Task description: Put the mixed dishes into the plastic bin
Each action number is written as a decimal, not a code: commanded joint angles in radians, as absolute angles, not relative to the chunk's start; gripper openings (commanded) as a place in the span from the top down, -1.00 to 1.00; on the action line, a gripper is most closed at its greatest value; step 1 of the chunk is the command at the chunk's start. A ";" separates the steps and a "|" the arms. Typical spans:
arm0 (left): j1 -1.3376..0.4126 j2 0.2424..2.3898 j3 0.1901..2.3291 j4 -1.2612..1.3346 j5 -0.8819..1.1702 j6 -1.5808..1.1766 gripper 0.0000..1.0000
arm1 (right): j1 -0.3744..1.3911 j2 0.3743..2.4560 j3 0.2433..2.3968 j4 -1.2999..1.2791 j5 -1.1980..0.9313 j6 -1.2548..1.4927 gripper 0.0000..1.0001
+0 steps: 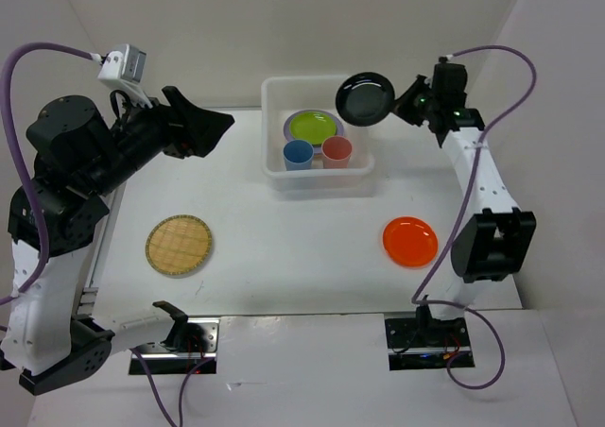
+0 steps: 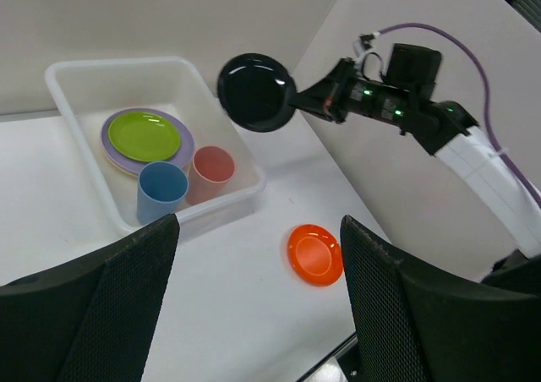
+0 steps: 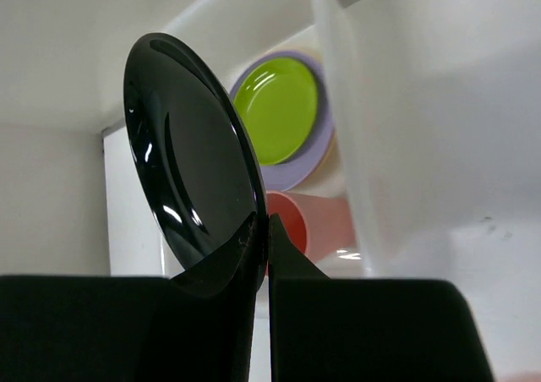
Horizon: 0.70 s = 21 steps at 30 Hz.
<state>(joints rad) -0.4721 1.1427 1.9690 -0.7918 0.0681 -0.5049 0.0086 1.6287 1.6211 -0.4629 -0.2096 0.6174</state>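
Note:
The black plate point(image 1: 365, 99) hangs over the bin's rim and the lime green plate point(image 1: 313, 125) lies open, so I should keep my right gripper going inward until the plates align.
The white plastic bin point(image 1: 274, 162) stands at the table's far middle. It holds a lime green plate point(image 1: 314, 125) on a lavender plate point(image 2: 182, 150), a blue cup point(image 1: 298, 153) and a pink cup point(image 1: 337, 150). My right gripper point(image 1: 405, 105) is shut on the rim of a black plate point(image 1: 365, 97), held tilted above the bin's right far corner. It also shows in the right wrist view point(image 3: 190, 158). An orange plate point(image 1: 410, 241) lies on the table at the right. A woven bamboo plate point(image 1: 179, 246) lies at the left. My left gripper point(image 1: 213, 129) is open and empty, raised left of the bin.
White walls close in the table at the back and on both sides. The table's near edge runs just past the two loose plates. A purple cable loops over each arm.

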 commanded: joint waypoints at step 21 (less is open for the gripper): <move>-0.474 1.118 1.925 -0.765 0.115 -0.531 -0.67 | 0.216 2.285 2.197 -0.534 -0.224 0.629 1.00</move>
<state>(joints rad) -0.4721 1.1408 1.9285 -0.7925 0.0929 -0.5133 0.1921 2.2604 2.1540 -0.5179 -0.2211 0.6361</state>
